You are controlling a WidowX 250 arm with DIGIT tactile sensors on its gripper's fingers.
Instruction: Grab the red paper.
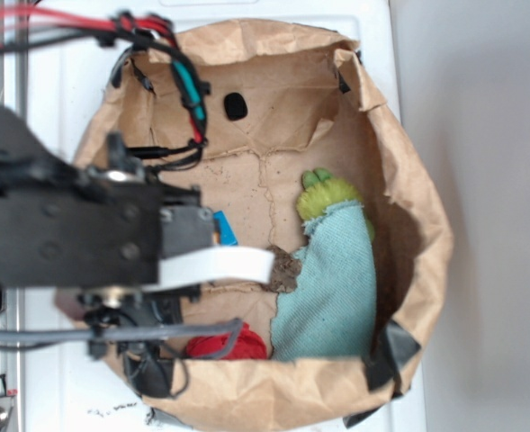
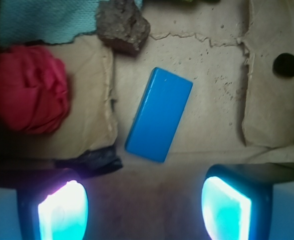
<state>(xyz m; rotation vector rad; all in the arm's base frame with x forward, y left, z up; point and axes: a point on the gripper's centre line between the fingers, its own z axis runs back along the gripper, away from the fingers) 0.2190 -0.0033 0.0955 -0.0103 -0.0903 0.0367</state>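
Note:
The robot's fingers have the blue block ahead of them and the red paper is by the near side, so the robot's gripper should move across to above the red paper before it goes down.
The red paper, a crumpled red ball, lies at the left of the wrist view, on brown paper. In the exterior view the red paper sits at the near wall of the paper bin, partly behind a grey cable. My gripper is open, its two glowing pads wide apart at the bottom of the wrist view, with nothing between them. It hovers above the bin floor, to the left of the red paper and farther from the near wall. The blue block lies just ahead of the jaws.
A brown paper bin walls the area. A teal cloth with a green plush lies on the right. A brown rock sits beyond the block. A black hole marks the bin's paper. Red and black cables hang at the left.

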